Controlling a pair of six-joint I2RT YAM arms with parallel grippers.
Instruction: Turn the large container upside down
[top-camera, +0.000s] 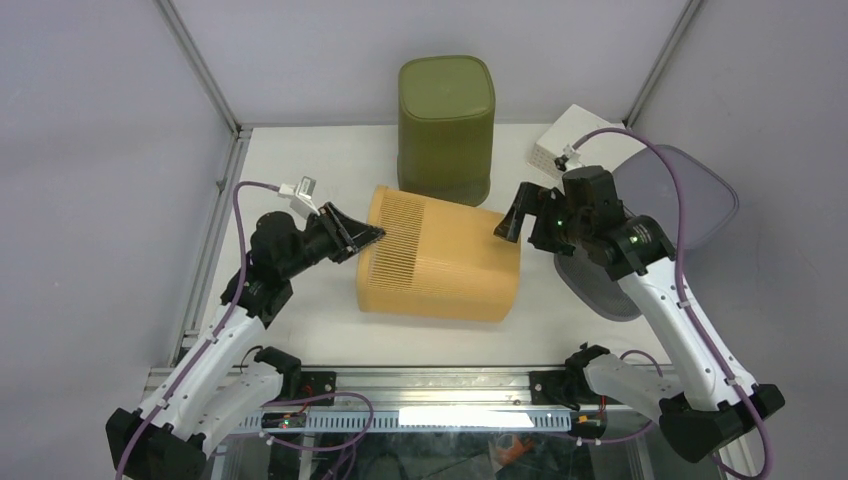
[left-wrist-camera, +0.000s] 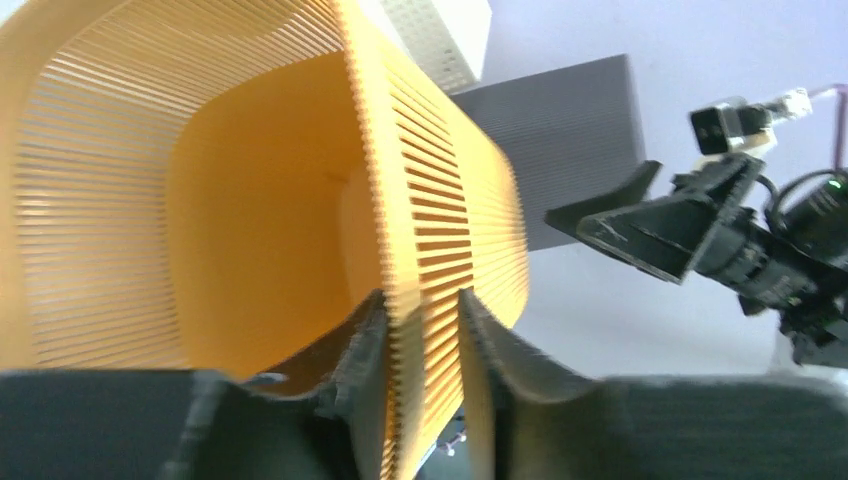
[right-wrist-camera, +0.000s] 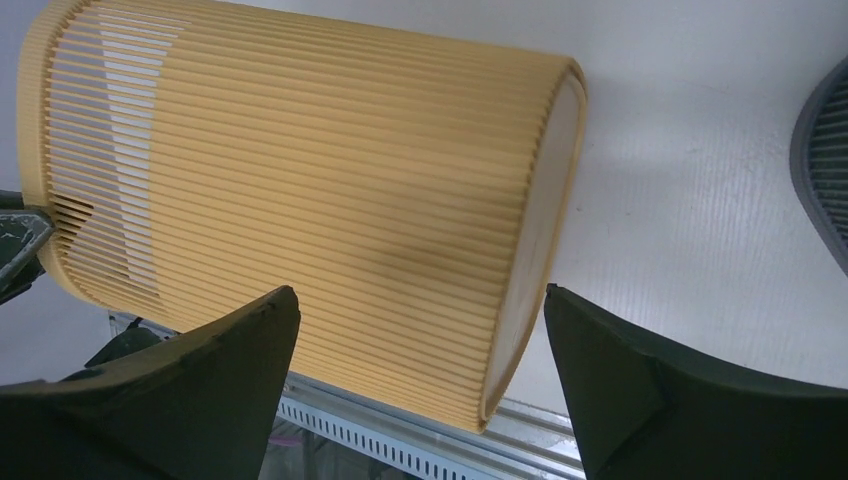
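The large container's rim (top-camera: 364, 268) is clamped in my left gripper and must go down, so I should open that gripper and lift the container's base (top-camera: 513, 268) with my right gripper.
The large orange slatted container (top-camera: 440, 265) lies on its side mid-table, open mouth to the left and flat base to the right. My left gripper (top-camera: 368, 237) is shut on the mouth rim, one finger inside and one outside the wall. In the left wrist view its fingers straddle the rim (left-wrist-camera: 422, 298) of the container (left-wrist-camera: 250, 200). My right gripper (top-camera: 512, 212) is open and empty, hovering just off the upper base end. In the right wrist view the base edge of the container (right-wrist-camera: 330, 190) sits between the spread fingers (right-wrist-camera: 419, 292), touching neither.
A green container (top-camera: 446, 125) stands upside down at the back, close behind the orange one. A grey slatted container (top-camera: 680, 200) stands on end at the right, under my right arm. A white box (top-camera: 575, 135) sits back right. The metal rail (top-camera: 430, 385) runs along the near edge.
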